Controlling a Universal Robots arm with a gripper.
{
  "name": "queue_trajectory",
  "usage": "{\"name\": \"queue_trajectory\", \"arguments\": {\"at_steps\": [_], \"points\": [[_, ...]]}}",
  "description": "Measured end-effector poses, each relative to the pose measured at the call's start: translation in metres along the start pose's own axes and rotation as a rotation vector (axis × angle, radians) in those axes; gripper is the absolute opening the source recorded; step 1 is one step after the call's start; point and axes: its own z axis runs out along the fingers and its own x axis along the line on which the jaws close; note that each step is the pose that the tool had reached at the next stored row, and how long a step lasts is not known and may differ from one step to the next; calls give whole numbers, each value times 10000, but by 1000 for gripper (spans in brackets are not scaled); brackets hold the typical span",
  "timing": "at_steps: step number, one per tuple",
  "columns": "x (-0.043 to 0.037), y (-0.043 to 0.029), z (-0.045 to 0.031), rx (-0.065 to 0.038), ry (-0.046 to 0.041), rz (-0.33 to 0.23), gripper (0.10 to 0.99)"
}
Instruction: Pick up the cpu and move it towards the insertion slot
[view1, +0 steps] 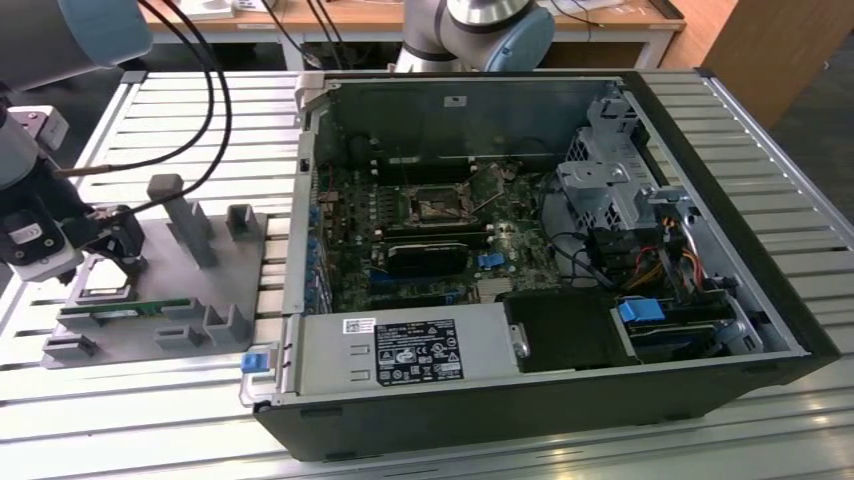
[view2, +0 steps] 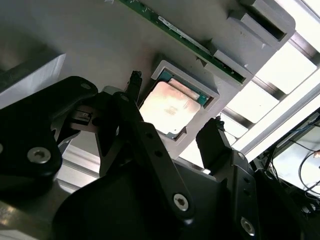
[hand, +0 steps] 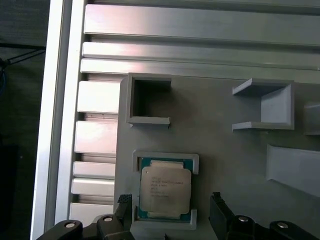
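The grey nest (hand: 166, 155) cups only the ends and leaves the top open, so I expect the cpu (view1: 106, 277) to come free at once when I lift it.
The cpu (hand: 165, 189) is a small silver-topped square chip lying flat in a grey nest on the fixture plate (hand: 225, 145). It is also seen in the second wrist view (view2: 169, 106) and at the exterior view's left (view1: 104, 293). My gripper (hand: 170, 201) (view2: 175, 100) (view1: 120, 245) hangs just above it, open. One black fingertip (hand: 124, 202) stands on each side of the chip, with gaps between pads and chip. The insertion slot (view1: 437, 207) is a dark square socket in a metal frame on the green board inside the open computer case, far toward the exterior view's right of the gripper.
The grey fixture plate (view1: 147, 290) carries upright posts (view1: 180, 215) and empty holders (hand: 147, 100). A long green circuit strip (view2: 190, 42) lies in a slot beside the chip's nest. The case wall (view1: 310, 180) rises between the plate and the board. Cables (view1: 200, 60) trail above.
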Motion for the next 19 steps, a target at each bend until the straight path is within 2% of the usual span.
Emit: {"name": "queue_trajectory", "arguments": {"at_steps": [13,19], "points": [[26,61,109,-9,1,1,718],[45,66,156,-8,2,2,718]]}}
